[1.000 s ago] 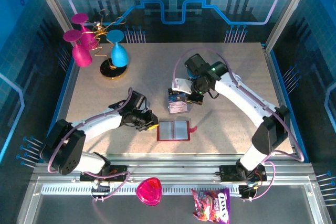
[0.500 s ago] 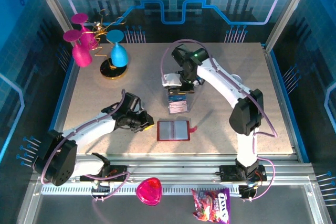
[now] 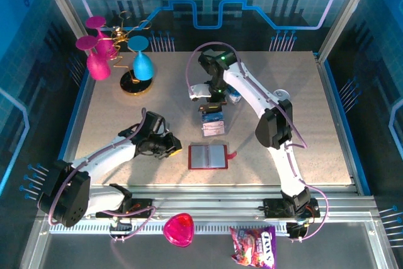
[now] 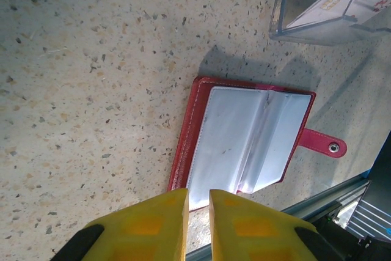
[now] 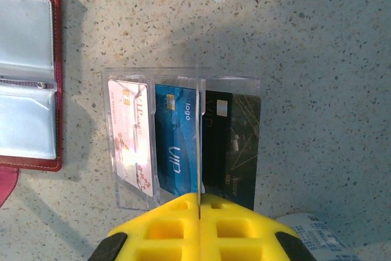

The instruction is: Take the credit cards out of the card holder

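My right gripper (image 5: 199, 142) is holding the card parallel to the black card in the stand (image 5: 235, 148), so I should keep lowering it until it sits in that slot, then let go.
The card holder (image 3: 208, 155) lies open and flat near the table's front, a dark red wallet with greyish clear pockets (image 4: 244, 142) and its snap tab to the right. No card shows in the pockets. The credit cards stand in a clear tiered stand (image 3: 213, 124) just behind it: pinkish-white (image 5: 129, 136), blue (image 5: 176, 142) and black (image 5: 232, 145). My left gripper (image 4: 198, 192) hovers at the wallet's left edge (image 3: 169, 146), fingers a narrow gap apart with nothing between. My right gripper (image 5: 200, 197) is shut and empty, just behind the stand (image 3: 213, 97).
A gold rack with pink and blue glasses (image 3: 126, 55) stands at the back left. A small white-and-blue packet (image 3: 234, 97) lies beside the right gripper. Past the front rail lie a pink heart-shaped dish (image 3: 179, 229) and a candy bag (image 3: 253, 246).
The right arm has swung left and folded in, drawing its shut gripper back from over the stand. The left gripper has backed a little to the left, away from the wallet.
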